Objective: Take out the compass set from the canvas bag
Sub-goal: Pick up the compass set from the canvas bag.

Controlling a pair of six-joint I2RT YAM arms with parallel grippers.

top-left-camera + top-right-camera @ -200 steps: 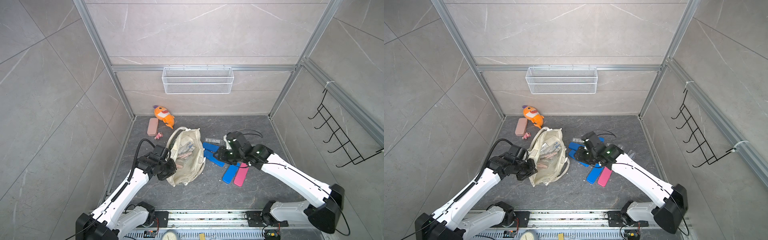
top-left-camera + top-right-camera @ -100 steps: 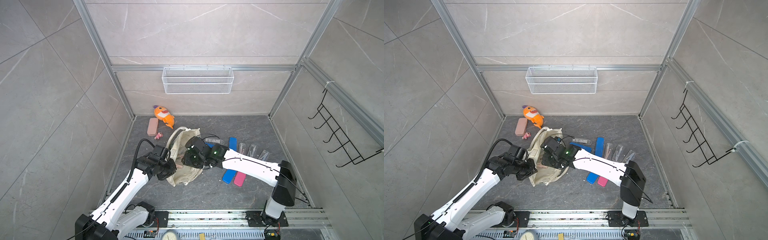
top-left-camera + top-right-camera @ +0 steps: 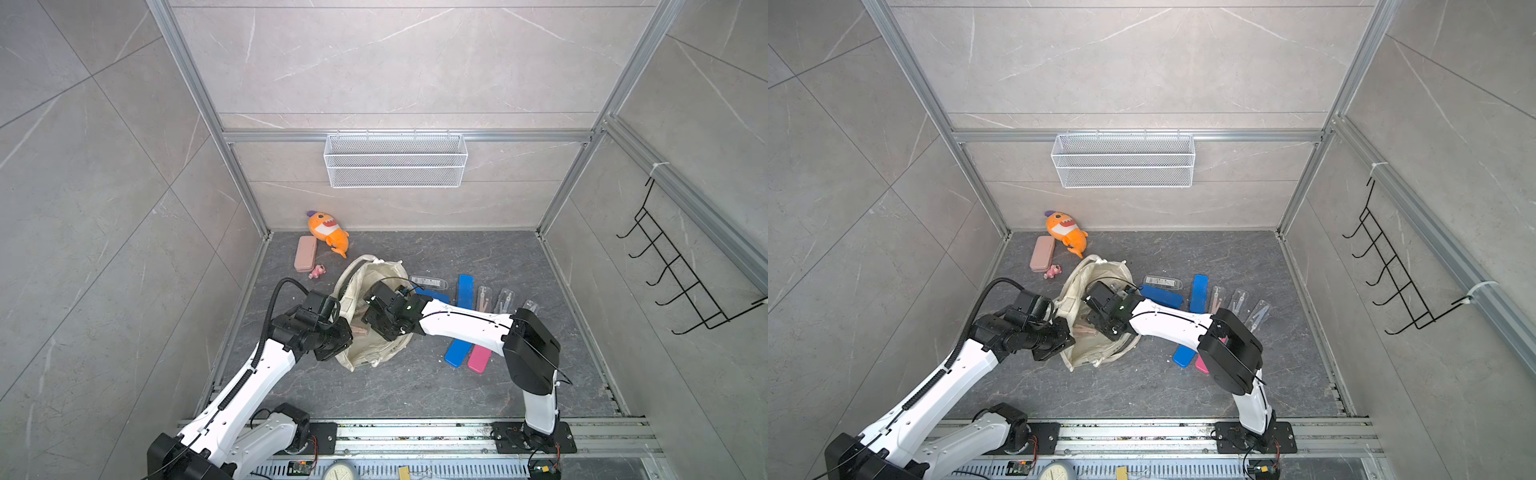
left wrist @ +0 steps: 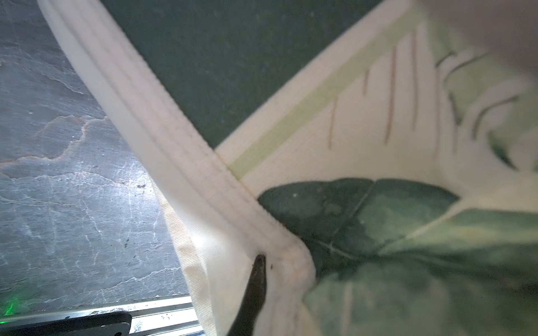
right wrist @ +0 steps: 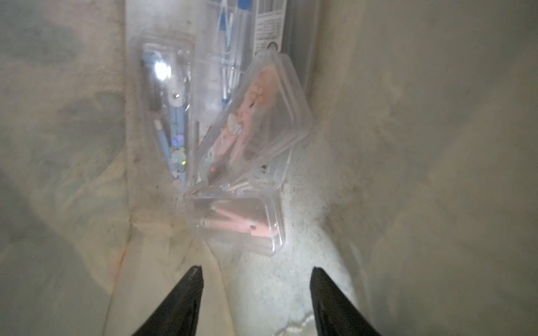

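The farther pink compass set [image 5: 253, 122] is lying at a slant on top of the long clear cases. It will come away alone when I lift it.
The cream canvas bag [image 3: 365, 353] [image 3: 1096, 351] lies open on the dark floor. My left gripper [image 3: 347, 332] [image 4: 267, 261] is shut on its rim [image 4: 203, 163], and only one dark finger [image 4: 256, 291] shows against the cloth. My right gripper [image 3: 376, 320] [image 5: 256, 270] is inside the bag, open, with nothing between its fingertips. Just ahead of it lies a clear case with a pink compass set [image 5: 241, 224]. Behind that are another pink compass set [image 5: 256, 116] and a blue one [image 5: 168, 116]. A pink piece [image 3: 1086, 330] shows in the bag's mouth.
Right of the bag lie blue cases [image 3: 465, 291] [image 3: 457, 353], a pink case [image 3: 478, 359], a clear pack [image 3: 428, 282] and three clear compass cases [image 3: 505, 299]. An orange plush [image 3: 328, 230], a pink box [image 3: 305, 253] and a small pink toy [image 3: 317, 271] sit at the back left.
My right arm has swung left from over the blue cases into the bag's mouth, and its jaws have opened wider. The left gripper has kept its hold on the rim.
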